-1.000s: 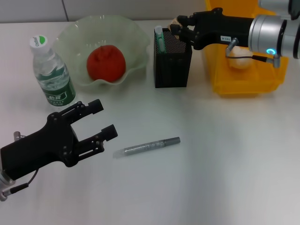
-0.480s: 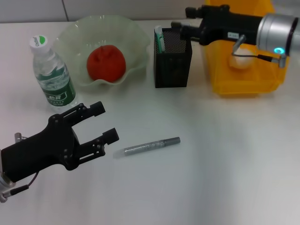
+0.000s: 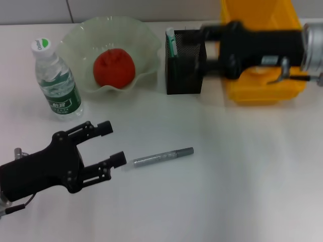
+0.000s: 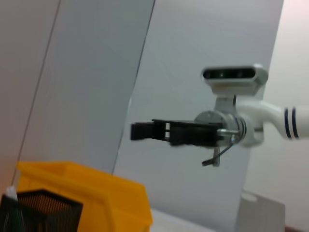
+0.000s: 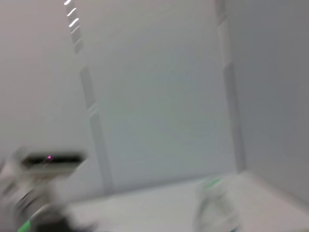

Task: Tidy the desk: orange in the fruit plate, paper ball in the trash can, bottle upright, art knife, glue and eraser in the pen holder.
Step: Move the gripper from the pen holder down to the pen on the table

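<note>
The desk (image 3: 198,117) is clear between the robot's open right gripper and the art knife, so the right gripper should now go toward the knife's middle (image 3: 160,157) until its fingers close there.
A silver art knife (image 3: 162,157) lies on the white desk. My left gripper (image 3: 112,143) stands open just left of it, not touching it. The orange (image 3: 114,67) rests in the green glass fruit plate (image 3: 146,38). The bottle (image 3: 55,80) stands upright at the left. A green-and-white glue stick (image 3: 172,43) pokes out of the black mesh pen holder (image 3: 185,75). My right gripper (image 3: 209,48) hovers open between the pen holder and the yellow trash can (image 3: 262,93), holding nothing. The right arm covers the paper ball. No eraser is in view.
The left wrist view shows my right gripper (image 4: 142,130) in the air above the trash can (image 4: 87,193) and the pen holder (image 4: 41,210). Bare desk stretches right of the art knife and toward the front edge.
My right gripper has drawn back from above the pen holder and risen higher, in front of the trash can, covering the paper ball. My left gripper has shifted slightly nearer.
</note>
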You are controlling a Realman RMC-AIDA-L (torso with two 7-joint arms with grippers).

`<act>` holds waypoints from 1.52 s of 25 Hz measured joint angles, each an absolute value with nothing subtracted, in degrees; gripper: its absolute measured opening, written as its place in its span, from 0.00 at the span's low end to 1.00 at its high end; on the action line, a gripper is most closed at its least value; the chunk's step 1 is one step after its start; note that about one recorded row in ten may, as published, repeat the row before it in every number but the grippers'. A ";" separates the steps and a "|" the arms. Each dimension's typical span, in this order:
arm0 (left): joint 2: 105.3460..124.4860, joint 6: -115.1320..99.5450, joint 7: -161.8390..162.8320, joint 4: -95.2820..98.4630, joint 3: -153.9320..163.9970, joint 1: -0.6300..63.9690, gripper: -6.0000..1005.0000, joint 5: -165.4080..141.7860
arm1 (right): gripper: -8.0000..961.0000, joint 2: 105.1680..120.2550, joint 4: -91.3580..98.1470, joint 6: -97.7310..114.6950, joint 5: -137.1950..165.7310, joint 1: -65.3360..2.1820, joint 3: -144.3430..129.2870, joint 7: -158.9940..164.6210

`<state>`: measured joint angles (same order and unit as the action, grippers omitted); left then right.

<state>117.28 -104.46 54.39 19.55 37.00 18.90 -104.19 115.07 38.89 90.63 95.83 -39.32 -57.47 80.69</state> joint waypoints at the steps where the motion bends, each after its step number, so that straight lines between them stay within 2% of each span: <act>1: 117.25 -104.29 54.46 20.05 37.03 18.88 0.77 -104.85 | 0.63 115.16 38.87 91.32 97.67 -40.03 -58.82 80.68; 5: 116.79 -103.65 55.34 22.04 36.99 18.74 0.77 -107.71 | 0.63 115.76 38.76 92.06 102.53 -41.88 -62.07 81.37; 6: 116.38 -103.36 55.41 22.59 36.94 18.68 0.77 -108.96 | 0.63 116.50 38.67 91.89 106.58 -43.39 -63.75 82.26; 7: 116.38 -103.36 55.41 22.59 36.94 18.68 0.77 -108.96 | 0.63 116.50 38.67 91.89 106.58 -43.39 -63.75 82.26; 8: 116.23 -102.92 55.23 23.16 36.82 18.53 0.77 -109.73 | 0.63 117.44 38.62 91.45 110.74 -44.78 -64.60 83.15; 9: 116.23 -102.92 55.23 23.16 36.82 18.53 0.77 -109.73 | 0.63 117.44 38.62 91.45 110.74 -44.78 -64.60 83.15; 13: 116.21 -100.44 54.45 25.30 36.89 18.21 0.77 -110.23 | 0.63 119.21 36.79 88.21 118.38 -48.06 -65.66 83.98; 25: 116.07 -99.60 51.77 26.10 36.95 18.19 0.77 -111.18 | 0.62 119.56 30.73 79.35 118.97 -53.81 -76.06 84.75; 38: 116.68 -99.58 51.73 26.08 37.03 17.94 0.77 -111.18 | 0.60 119.88 29.75 72.60 116.74 -55.12 -85.64 84.67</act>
<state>116.68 -99.58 51.73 26.08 37.03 17.94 -111.18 119.88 29.75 72.60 116.74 -55.12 -85.64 84.68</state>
